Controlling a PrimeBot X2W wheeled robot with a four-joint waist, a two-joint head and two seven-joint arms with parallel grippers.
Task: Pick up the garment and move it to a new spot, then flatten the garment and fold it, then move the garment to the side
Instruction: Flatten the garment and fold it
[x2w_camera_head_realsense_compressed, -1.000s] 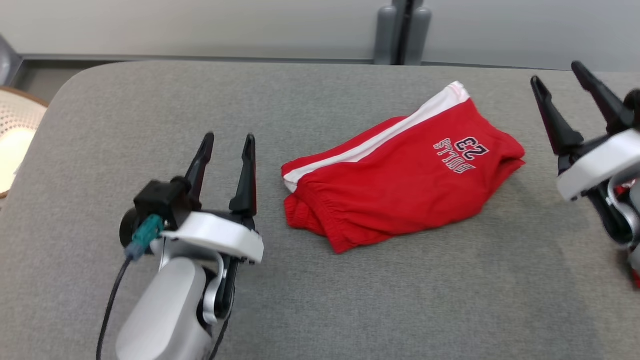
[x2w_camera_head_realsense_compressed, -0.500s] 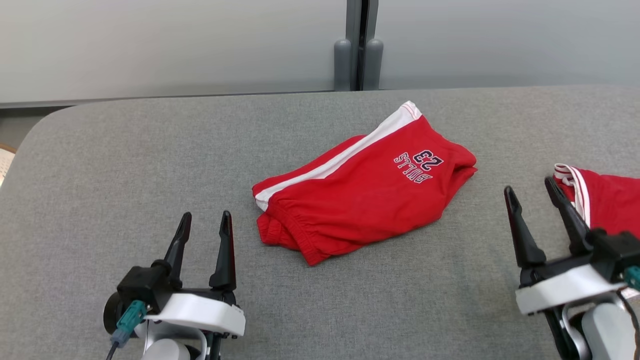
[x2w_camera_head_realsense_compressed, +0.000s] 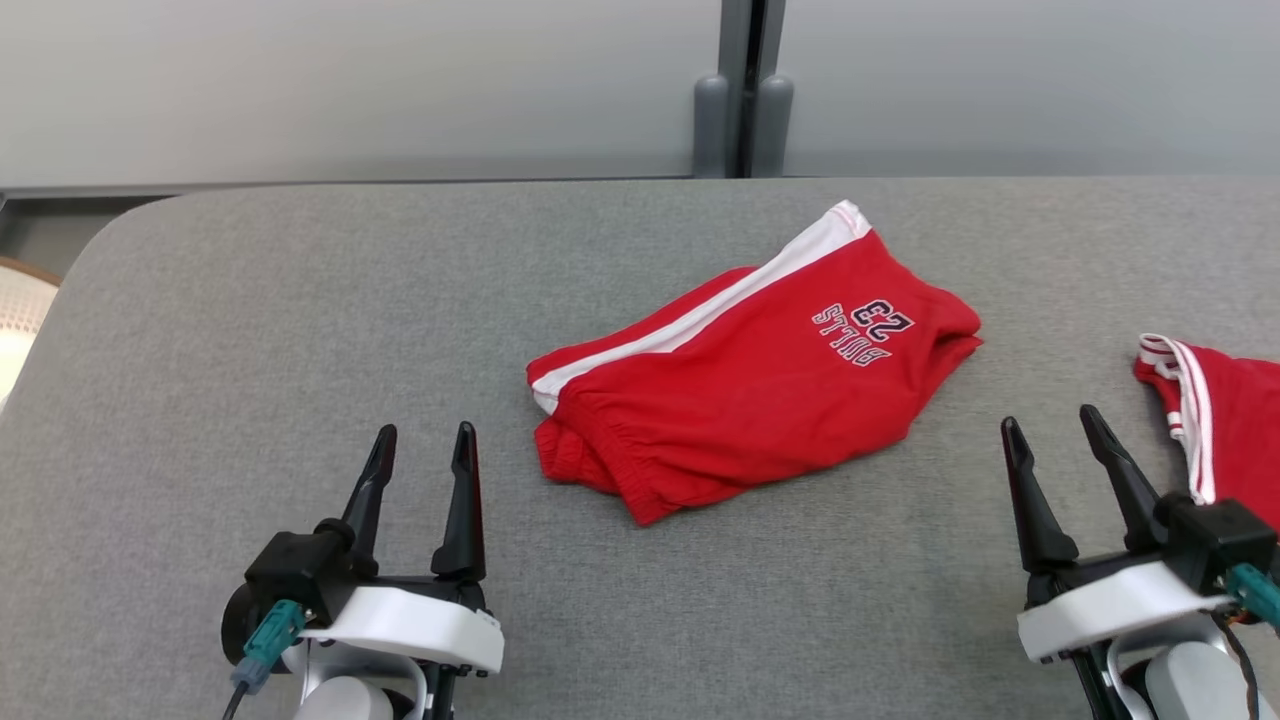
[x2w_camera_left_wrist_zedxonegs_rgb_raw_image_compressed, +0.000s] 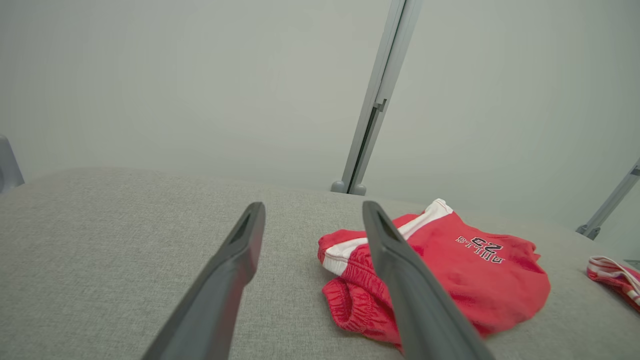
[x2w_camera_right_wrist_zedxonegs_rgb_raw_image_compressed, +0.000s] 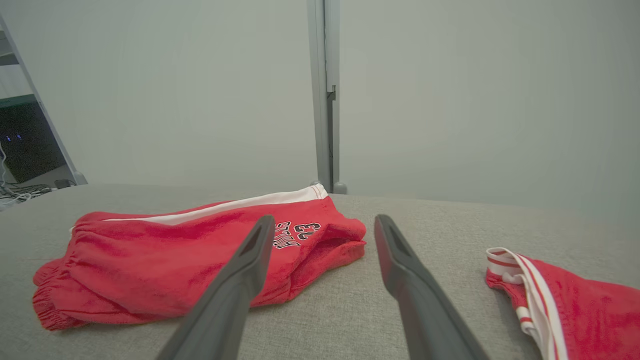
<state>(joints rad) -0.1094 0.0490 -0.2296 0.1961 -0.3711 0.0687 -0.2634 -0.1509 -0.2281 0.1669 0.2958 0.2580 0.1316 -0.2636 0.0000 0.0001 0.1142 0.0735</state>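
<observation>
I see stacked layers at the red shorts' open end, so the legs will fold together onto the gathered waistband as I carry them over.
The garment is a pair of red shorts with a white side stripe and a "BULLS 23" print. It lies folded in a loose bundle on the middle of the grey padded table. My left gripper stands open near the front edge, left of the shorts and clear of them. My right gripper is open at the front right, also apart from them. In the left wrist view the garment lies right of the open left gripper. In the right wrist view the garment lies left of the open right gripper.
A second red garment with white trim lies at the table's right edge, just beyond my right gripper. A grey wall with a vertical post runs behind the table. A pale woven round object sits off the left edge.
The head camera has shifted. Both grippers have drawn back toward the table's near edge, away from the shorts, and stay open. The shorts lie as before.
</observation>
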